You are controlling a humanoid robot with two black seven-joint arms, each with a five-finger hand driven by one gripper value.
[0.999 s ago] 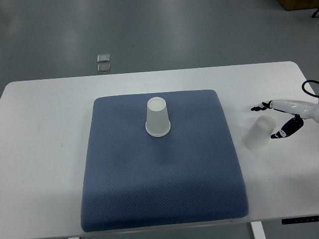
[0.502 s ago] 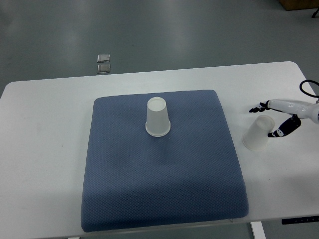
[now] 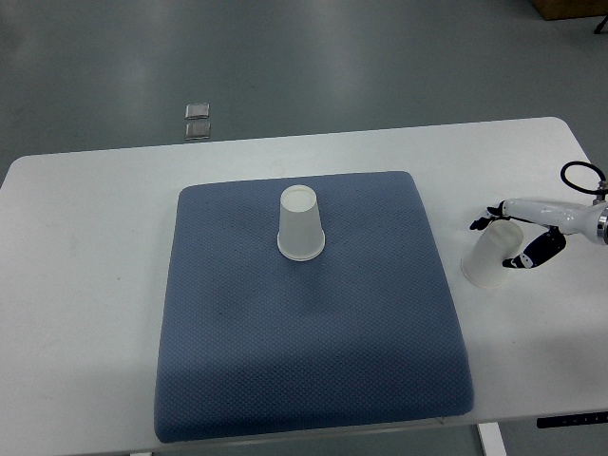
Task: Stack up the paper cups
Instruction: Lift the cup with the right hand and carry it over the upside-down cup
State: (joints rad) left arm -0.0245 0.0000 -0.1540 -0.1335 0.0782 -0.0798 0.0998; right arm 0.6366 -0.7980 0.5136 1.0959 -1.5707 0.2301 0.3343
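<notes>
The cup (image 3: 491,255) beside the mat will slide down over the other one when I lower it, because both paper cups stand rim-down and taper upward (image 3: 301,222).
One white paper cup (image 3: 301,226) stands upside down on the blue mat (image 3: 313,351), near its far middle. A second white paper cup (image 3: 486,260) stands upside down on the white table, right of the mat. My right hand (image 3: 498,243) reaches in from the right edge and is open, with one black-tipped finger (image 3: 478,224) behind the cup's base end and the thumb (image 3: 520,260) on its near right side. The fingers bracket the cup; I cannot tell whether they touch it. The left arm is out of view.
The white table (image 3: 85,313) has its right edge close to the second cup and the hand. A black cable loop (image 3: 579,177) sits above the right wrist. Two small square objects (image 3: 198,121) lie on the grey floor beyond the table.
My right hand has moved left and slightly down, so its fingers now sit around the second cup's upper end. The cup has shifted slightly left. The cup on the mat has not moved.
</notes>
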